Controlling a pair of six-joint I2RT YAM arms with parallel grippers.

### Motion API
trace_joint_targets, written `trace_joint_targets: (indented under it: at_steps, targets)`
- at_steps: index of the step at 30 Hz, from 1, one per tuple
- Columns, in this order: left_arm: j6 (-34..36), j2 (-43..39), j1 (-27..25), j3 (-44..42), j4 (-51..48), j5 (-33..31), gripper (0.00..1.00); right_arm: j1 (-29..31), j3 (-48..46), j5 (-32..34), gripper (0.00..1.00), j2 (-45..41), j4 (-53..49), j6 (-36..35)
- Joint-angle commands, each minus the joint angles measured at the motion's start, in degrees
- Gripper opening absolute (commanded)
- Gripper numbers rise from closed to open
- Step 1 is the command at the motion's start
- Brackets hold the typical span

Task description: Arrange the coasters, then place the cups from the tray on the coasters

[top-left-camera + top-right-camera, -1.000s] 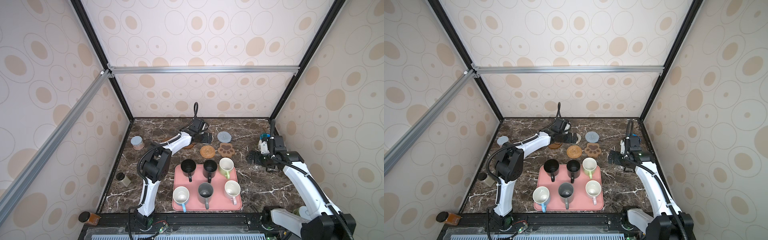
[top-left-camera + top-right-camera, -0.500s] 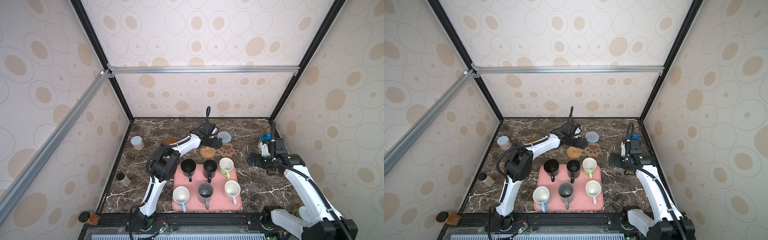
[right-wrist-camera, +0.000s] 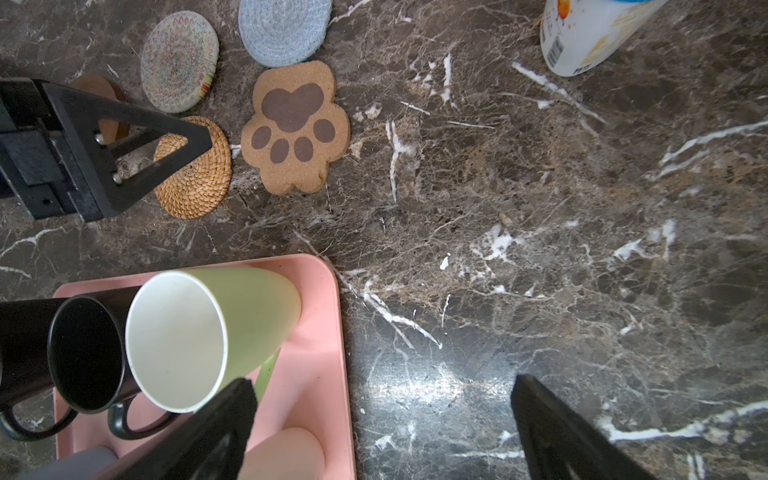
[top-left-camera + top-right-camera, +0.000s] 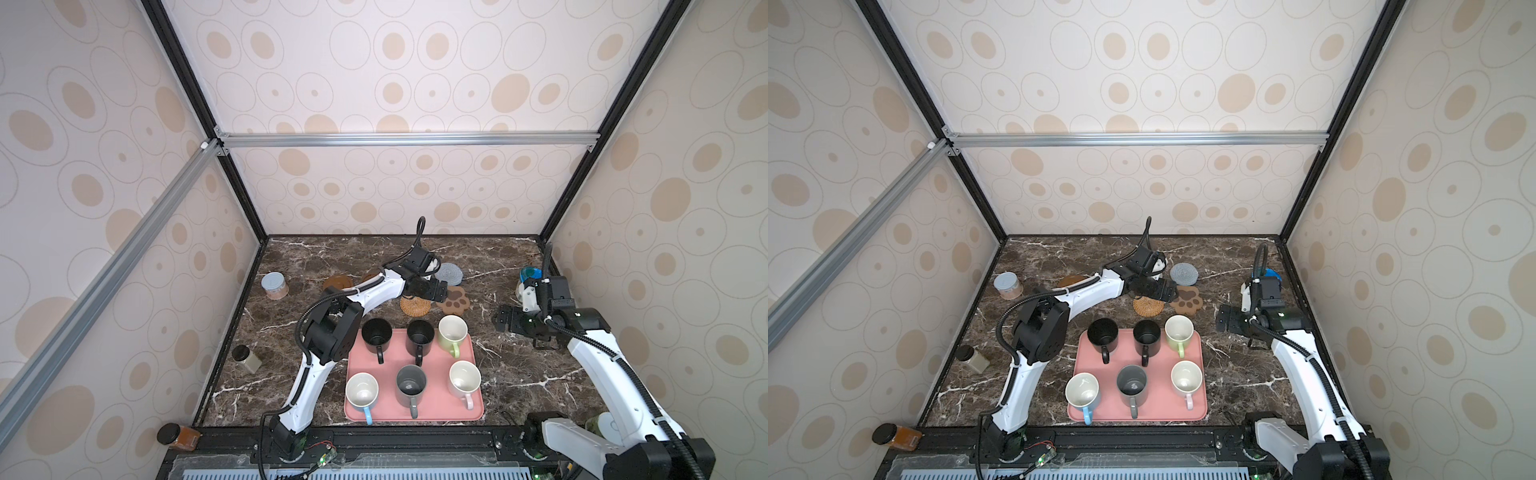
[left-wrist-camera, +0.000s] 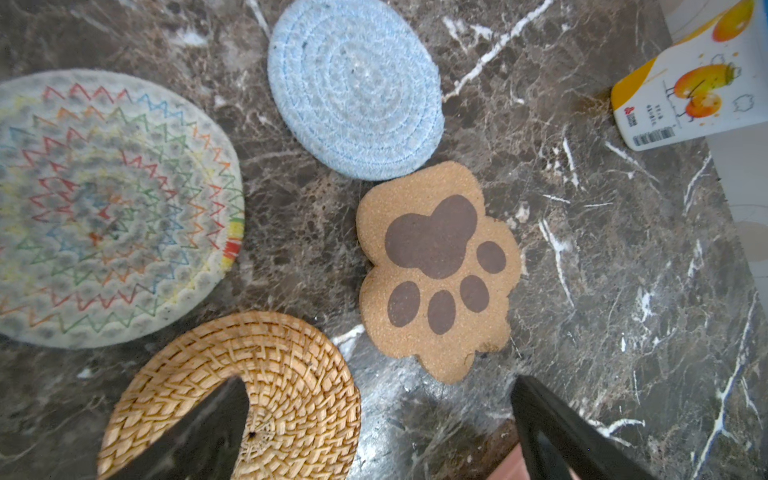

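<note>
Next, I slide the rattan coaster (image 4: 415, 308) outward toward the grey-blue coaster (image 4: 449, 274) with my left gripper before placing cups, because the rattan coaster is close to the tray's edge.
Six cups stand on the pink tray (image 4: 432, 401): two black (image 4: 376, 333), a light green one (image 4: 452, 330), a grey one (image 4: 410, 384) and two white. Behind it lie the rattan coaster (image 4: 414, 306), the paw coaster (image 4: 456, 300), the grey-blue coaster (image 4: 450, 272) and a brown disc (image 4: 337, 284). The cream woven coaster (image 5: 104, 208) shows in the left wrist view. My left gripper (image 4: 438, 290) hovers open and empty above the rattan (image 5: 291, 395) and paw (image 5: 436, 270) coasters. My right gripper (image 4: 503, 322) is open and empty over bare marble beside the tray's far right corner (image 3: 328, 332).
A grey-lidded jar (image 4: 274, 286) stands at the back left, a small black-lidded jar (image 4: 246, 359) by the left wall. A blue-lidded container (image 4: 530, 282) sits behind my right wrist. An amber jar (image 4: 178, 436) lies at the front left corner. Walls close three sides.
My left gripper has swung right and a little forward, from the back-middle coasters to above the rattan and paw ones. The right arm has hardly shifted. Both stay open.
</note>
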Motion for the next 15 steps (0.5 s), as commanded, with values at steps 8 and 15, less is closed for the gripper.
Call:
trace_joint_targets:
  at_steps: [8,15]
  targets:
    - [-1.2,1.7,-0.3,-3.6,0.2,1.8,1.00,-0.3,-0.4,0.3,1.00,-0.1,-0.8,-0.1]
    - [-2.7,4.9,-0.8,-2.8,2.7,3.6,1.00,-0.4,-0.5,0.5,1.00,-0.2,-0.9,-0.1]
